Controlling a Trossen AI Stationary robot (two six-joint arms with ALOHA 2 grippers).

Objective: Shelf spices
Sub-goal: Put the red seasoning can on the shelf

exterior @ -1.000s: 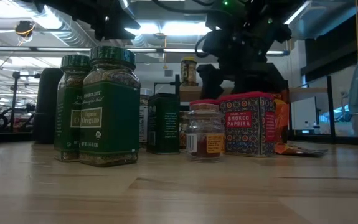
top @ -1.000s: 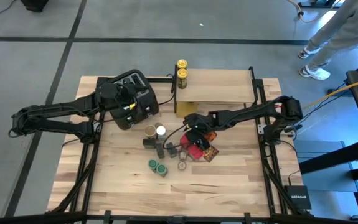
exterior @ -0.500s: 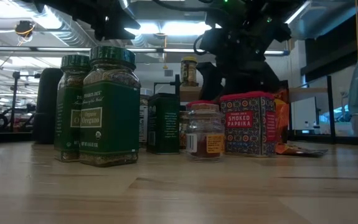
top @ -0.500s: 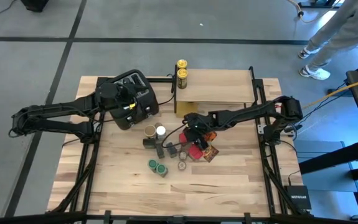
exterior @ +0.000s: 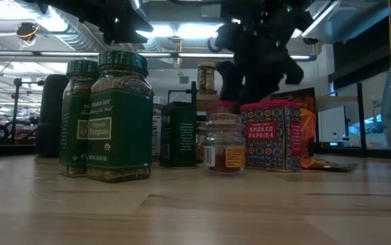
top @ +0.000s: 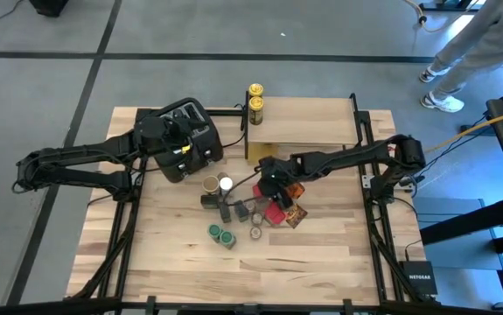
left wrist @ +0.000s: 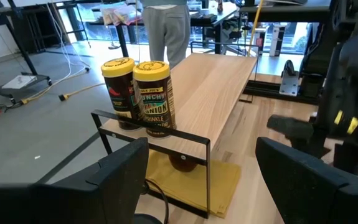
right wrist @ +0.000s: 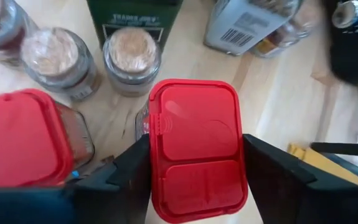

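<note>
My right gripper keeps carrying the red-lidded tin (right wrist: 197,146), which hangs lid up, until it stands on the shelf (top: 282,110) beside the yellow-lidded jars, where there is room.
My right gripper (right wrist: 197,186) is shut on a tin with a flat red rectangular lid (right wrist: 197,146), above the cluster of spices (top: 242,210) in the middle of the table. In the high view this gripper (top: 271,185) is just in front of the shelf (top: 308,122), a pale plank on black legs. Two yellow-lidded jars (left wrist: 138,93) stand on the shelf's left end. My left gripper (left wrist: 216,186) hangs open with nothing between its fingers, over the black toaster (top: 185,140). My right gripper pinches the red-lidded tin between its two fingers (right wrist: 132,177), one on each long side (right wrist: 152,180) just under the lid. The fingers come from above, slanting down. The tin's lid faces up toward the wrist; its bottom is hidden by the tin itself.
A second red-lidded tin (right wrist: 17,140), of smoked paprika, small glass jars (right wrist: 129,59), a dark green tin (exterior: 178,133) and two green-lidded jars (exterior: 117,116) crowd the table's middle. An orange foil packet (top: 296,215) lies beside them. A person (top: 478,44) stands at the far right.
My right gripper has gone up a little and rolled slightly, and the red-lidded tin has gone up with it, now showing higher behind the small jar in the low view. The left arm has kept still.
</note>
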